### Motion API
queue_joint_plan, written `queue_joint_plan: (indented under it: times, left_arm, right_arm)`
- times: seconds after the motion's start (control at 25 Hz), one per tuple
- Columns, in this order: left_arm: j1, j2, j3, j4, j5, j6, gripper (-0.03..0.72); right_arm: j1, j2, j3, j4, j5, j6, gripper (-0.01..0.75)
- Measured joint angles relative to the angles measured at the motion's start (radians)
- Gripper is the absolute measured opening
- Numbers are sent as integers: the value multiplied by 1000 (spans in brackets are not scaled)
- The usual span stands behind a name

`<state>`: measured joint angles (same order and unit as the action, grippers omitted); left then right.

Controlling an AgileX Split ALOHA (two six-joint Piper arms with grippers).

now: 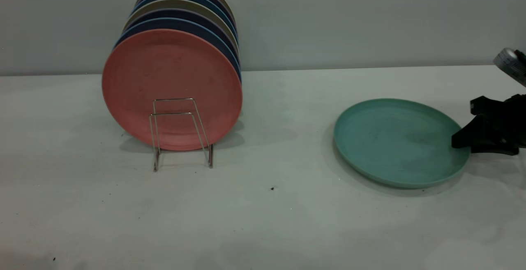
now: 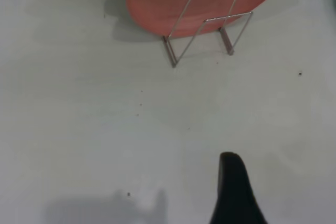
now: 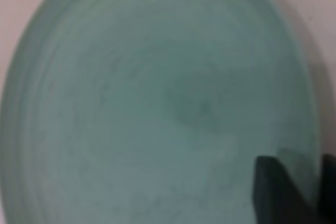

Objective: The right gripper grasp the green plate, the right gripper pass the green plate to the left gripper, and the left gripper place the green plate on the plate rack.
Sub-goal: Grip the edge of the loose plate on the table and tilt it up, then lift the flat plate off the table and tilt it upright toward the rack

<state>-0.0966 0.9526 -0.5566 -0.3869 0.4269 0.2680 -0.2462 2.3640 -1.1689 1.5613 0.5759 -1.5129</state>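
The robot's right gripper has its still-open fingers around the green plate's rim [image 1: 466,157] farthest from the plate rack, so next it needs to close and lift the plate, and then the left gripper will grip the rim [image 1: 337,131] nearest the rack.
The green plate [image 1: 396,140] lies on the white table at the right and fills the right wrist view [image 3: 157,103]. My right gripper [image 1: 461,139] reaches in from the right edge and is closing on the plate's right rim. In its wrist view [image 3: 317,182] one finger lies over the plate's inside and the other outside the rim. The plate rack [image 1: 181,132] stands at the left, its two front wire loops bare, and it also shows in the left wrist view [image 2: 207,22]. Of my left gripper, only one black finger [image 2: 234,187] shows, above bare table in front of the rack; it is out of the exterior view.
Several plates stand upright in the rack behind the bare loops, a salmon-pink plate [image 1: 171,89] foremost, then blue, purple and olive ones. A grey wall runs close behind the table.
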Motion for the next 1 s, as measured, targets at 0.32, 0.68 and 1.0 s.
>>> queue_joint_plan:
  times: [0.32, 0.68, 1.0]
  left_arm:
    - [0, 24, 0, -74, -3, 2, 471]
    - [0, 198, 0, -350, -15, 227, 455]
    - [0, 386, 0, -870, -15, 762, 454]
  right_arm:
    - [29, 0, 0, 19, -46, 7, 14]
    - [31, -98, 0, -85, 25, 45, 14]
    - [148, -196, 0, -313, 93, 171, 14]
